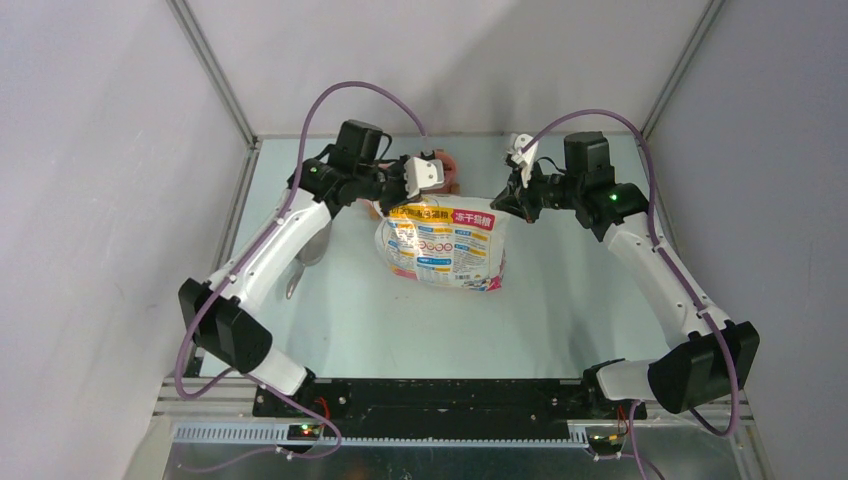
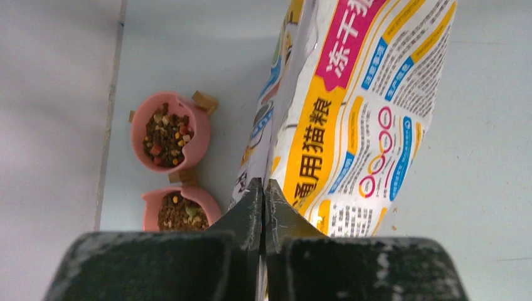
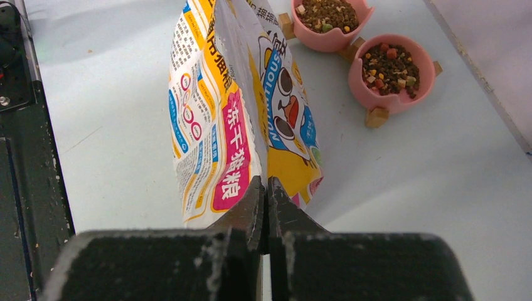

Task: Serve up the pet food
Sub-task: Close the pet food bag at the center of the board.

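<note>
The left gripper keeps sliding along the bag's upper edge [image 1: 465, 200] until it is past the bag's end [image 1: 378, 208], as that edge runs straight to it from the right gripper.
The printed cat-food bag [image 1: 445, 245] stands on the table between both arms, held at its upper edge. My left gripper [image 2: 263, 188] is shut on one corner of the bag [image 2: 351, 113]. My right gripper [image 3: 265, 188] is shut on the other corner of the bag [image 3: 226, 113]. Pet food [image 3: 389, 66] lies as brown kibble with coloured bits in two pink bowls [image 3: 392, 88] [image 3: 326, 37] on the table beyond the bag. The left wrist view shows the same pet food [image 2: 166, 133] in both bowls [image 2: 201, 141] [image 2: 150, 204], to the left of the bag.
A grey metal scoop [image 1: 305, 255] lies on the table under the left arm. A few loose crumbs [image 2: 395, 227] sit on the surface by the bag. The enclosure's walls [image 1: 120, 150] stand close on both sides, and the black base rail [image 1: 450, 395] runs along the near edge.
</note>
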Tool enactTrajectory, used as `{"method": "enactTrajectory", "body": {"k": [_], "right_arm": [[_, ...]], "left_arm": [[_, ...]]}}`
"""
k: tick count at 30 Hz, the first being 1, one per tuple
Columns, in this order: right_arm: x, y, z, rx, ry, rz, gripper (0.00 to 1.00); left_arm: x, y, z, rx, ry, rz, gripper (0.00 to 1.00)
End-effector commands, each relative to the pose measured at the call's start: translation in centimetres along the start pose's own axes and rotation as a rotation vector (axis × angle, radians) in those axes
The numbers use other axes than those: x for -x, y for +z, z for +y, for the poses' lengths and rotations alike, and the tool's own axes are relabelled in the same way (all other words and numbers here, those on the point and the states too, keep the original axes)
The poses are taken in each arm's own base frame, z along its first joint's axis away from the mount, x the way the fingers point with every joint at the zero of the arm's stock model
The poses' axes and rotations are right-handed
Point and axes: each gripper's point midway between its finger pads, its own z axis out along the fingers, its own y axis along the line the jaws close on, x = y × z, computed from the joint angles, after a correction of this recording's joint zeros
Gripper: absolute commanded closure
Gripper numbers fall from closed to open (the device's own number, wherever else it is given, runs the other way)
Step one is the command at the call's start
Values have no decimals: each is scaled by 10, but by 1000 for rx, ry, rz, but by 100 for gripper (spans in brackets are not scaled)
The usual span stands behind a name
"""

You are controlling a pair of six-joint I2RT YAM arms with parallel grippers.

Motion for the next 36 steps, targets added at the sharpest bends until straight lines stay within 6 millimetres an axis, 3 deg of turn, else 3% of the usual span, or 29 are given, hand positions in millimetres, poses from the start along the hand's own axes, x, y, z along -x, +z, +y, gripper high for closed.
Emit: {"method": "enactTrajectory", "body": {"k": [1, 19, 36], "right_arm": [[7, -47, -40, -247, -40, 54, 100], [6, -54, -40, -269, -40, 63, 100], [7, -59, -35, -263, -44, 62, 100]], "left_arm": [[-116, -85, 40, 273, -121, 454, 100], [-166, -132, 51, 453, -170, 602, 100], [-165, -177, 73, 607, -167, 606, 100]]}}
